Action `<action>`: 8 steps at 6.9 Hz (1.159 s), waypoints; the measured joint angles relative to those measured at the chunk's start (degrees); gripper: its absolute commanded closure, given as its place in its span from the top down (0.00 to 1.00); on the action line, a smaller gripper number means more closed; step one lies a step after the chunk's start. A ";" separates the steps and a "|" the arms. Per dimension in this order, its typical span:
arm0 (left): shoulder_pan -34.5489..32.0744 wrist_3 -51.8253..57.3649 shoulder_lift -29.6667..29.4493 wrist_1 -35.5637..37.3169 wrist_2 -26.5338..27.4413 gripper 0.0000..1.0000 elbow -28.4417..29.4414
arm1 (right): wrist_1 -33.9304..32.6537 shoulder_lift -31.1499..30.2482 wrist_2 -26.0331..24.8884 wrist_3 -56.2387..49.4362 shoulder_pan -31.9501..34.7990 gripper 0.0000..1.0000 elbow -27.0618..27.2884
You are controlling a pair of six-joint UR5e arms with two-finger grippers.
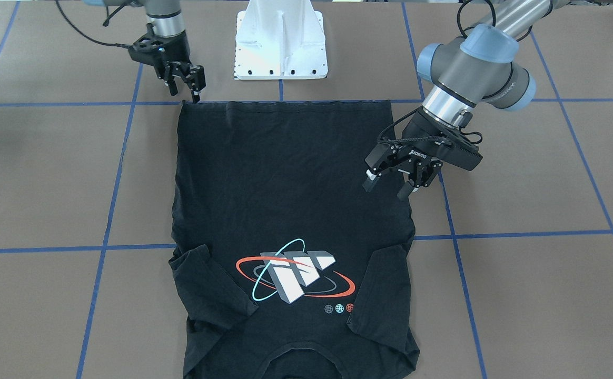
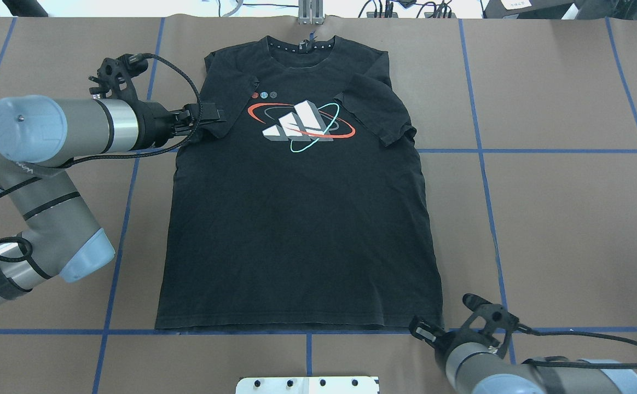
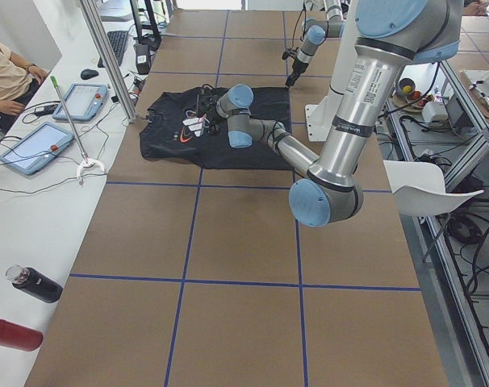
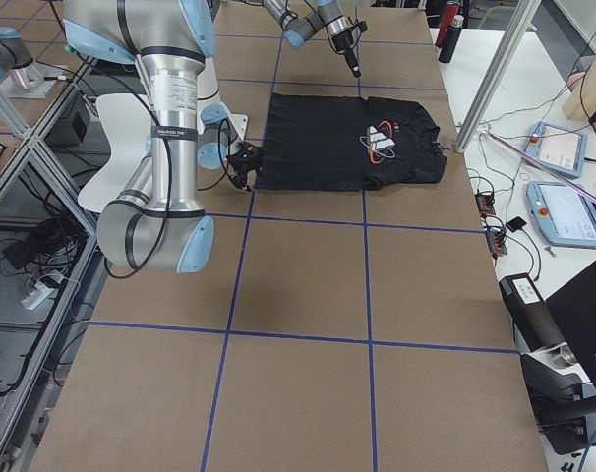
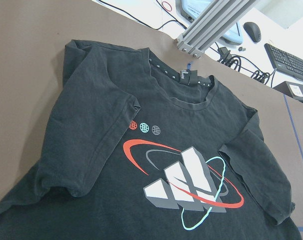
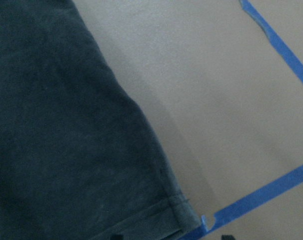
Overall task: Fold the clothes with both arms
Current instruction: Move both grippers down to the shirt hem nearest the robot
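My gripper will carry the hem toward the collar, and it should fold over, hiding the logo; a wide plain part of the shirt lies flat between them.
The black T-shirt lies flat on the brown table, logo up, both short sleeves folded in over the chest. Its collar points away from the robot. My left gripper hovers open above the shirt's side edge near the sleeve, with nothing between its fingers. My right gripper is open just off the hem corner nearest the robot. The left wrist view shows the collar and logo. The right wrist view shows the hem corner beside blue tape.
The white pedestal base stands just behind the hem. Blue tape lines grid the table. Tablets, bottles and a seated person are along the far side table, beyond a metal post.
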 measured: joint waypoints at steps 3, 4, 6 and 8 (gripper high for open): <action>0.49 -0.02 0.07 0.00 0.60 0.99 0.26 | -4.35 1.88 0.02 -0.05 0.00 0.59 -0.18; 0.77 -0.04 0.07 0.00 0.95 0.99 0.34 | -4.59 1.28 0.07 -0.09 0.00 0.54 -0.43; 1.57 -0.09 0.07 0.00 2.24 0.99 0.50 | -4.75 0.54 0.09 -0.16 -0.02 0.05 -0.90; 1.79 -0.10 0.10 0.00 2.61 0.99 0.65 | -4.90 0.38 0.08 -0.19 0.01 0.00 -1.03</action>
